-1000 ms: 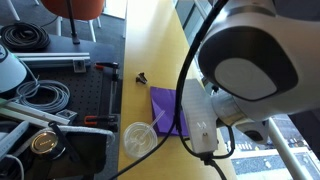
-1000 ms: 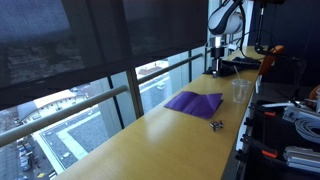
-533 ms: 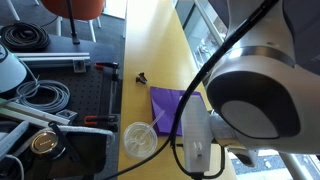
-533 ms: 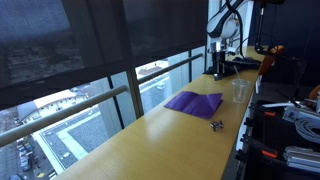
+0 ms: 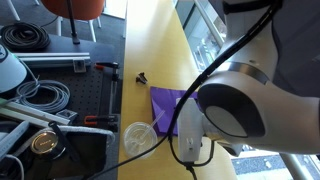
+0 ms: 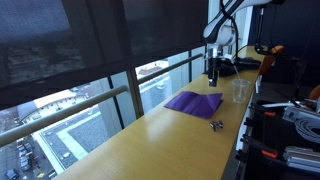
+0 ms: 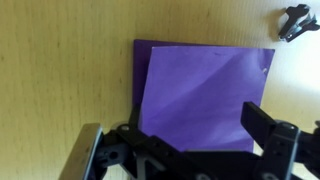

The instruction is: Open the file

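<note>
My open fingers are on both sides of the loose edge of the file's purple top cover (image 7: 200,95), so I should keep moving my gripper down until they close on that edge (image 7: 143,114).
The file is a flat purple folder (image 7: 200,95) lying shut on the yellow wooden counter. It shows in both exterior views (image 5: 163,104) (image 6: 193,102). My gripper (image 7: 185,145) hangs above its near edge in the wrist view, fingers spread wide with nothing between them. In an exterior view the gripper (image 6: 213,68) is in the air beyond the file, clear of it. In an exterior view the arm's large body hides the right part of the file.
A clear plastic cup (image 5: 138,138) (image 6: 239,91) stands next to the file. A small black staple remover (image 5: 141,77) (image 6: 216,125) (image 7: 296,20) lies on the counter. Cables and tools fill the black bench (image 5: 50,90). A window and railing run along the counter's far side.
The arm has swung towards the file and lower; in an exterior view its body now fills more of the right side. The file, cup and staple remover have not moved.
</note>
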